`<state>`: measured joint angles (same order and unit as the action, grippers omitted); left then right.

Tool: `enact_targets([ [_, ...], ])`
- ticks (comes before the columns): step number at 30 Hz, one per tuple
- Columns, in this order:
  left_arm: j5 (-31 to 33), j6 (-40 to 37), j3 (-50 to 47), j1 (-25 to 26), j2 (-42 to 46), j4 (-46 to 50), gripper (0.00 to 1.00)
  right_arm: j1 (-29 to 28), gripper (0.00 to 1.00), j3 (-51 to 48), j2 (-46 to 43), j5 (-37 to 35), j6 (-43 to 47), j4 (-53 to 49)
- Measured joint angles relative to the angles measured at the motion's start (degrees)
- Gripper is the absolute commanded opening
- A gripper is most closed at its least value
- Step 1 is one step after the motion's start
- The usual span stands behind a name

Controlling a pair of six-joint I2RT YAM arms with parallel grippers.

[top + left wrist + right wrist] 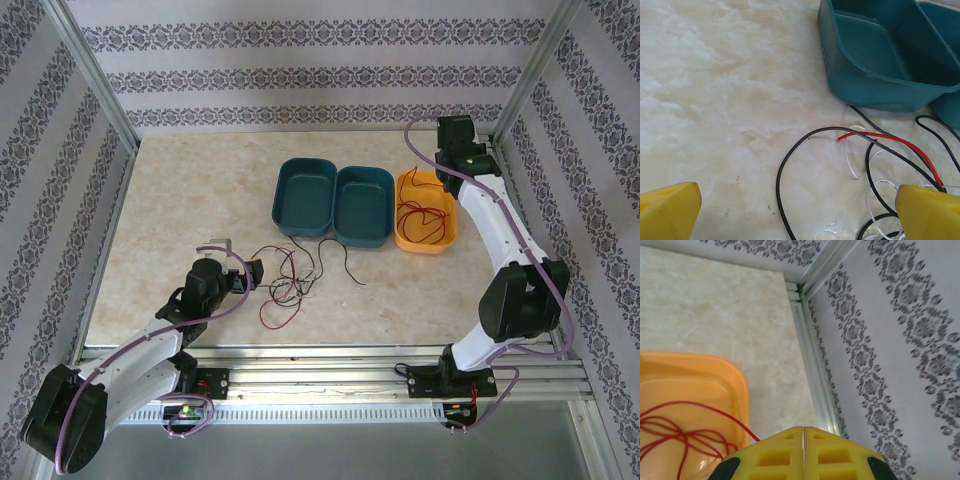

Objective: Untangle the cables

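The red cable's coils (422,220) lie inside the orange bin, so my right gripper should keep bringing the cable's end over the coils (430,207) and let it go there.
The cables (288,280) lie in a loose tangle of thin red, black and white strands on the table in front of the teal bins. My left gripper (238,258) stands open just left of the tangle. In the left wrist view its yellow fingers (669,210) are spread wide apart, a black loop (779,180) runs between them, and a red strand (890,140) and a white strand (854,171) lie to the right. My right gripper (803,450) is shut at the back right corner, beside the orange bin (742,390). The bin holds a coiled red cable (680,435), one strand of which runs over the rim and behind the fingers.
Two teal bins (303,195) (364,205) and the orange bin (447,232) stand in a row at mid table. The near teal bin (875,85) is just beyond the tangle. A metal frame rail (812,355) and patterned walls close in the back right corner.
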<state>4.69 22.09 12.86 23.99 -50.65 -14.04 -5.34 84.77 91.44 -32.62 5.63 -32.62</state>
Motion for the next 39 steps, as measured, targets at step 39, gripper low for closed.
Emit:
enact_targets([
  [39,-1.5,-0.4,0.0,0.0,-1.9,-0.2,0.99,0.0,0.02,6.2,19.4,13.0,-8.9,-10.5],
])
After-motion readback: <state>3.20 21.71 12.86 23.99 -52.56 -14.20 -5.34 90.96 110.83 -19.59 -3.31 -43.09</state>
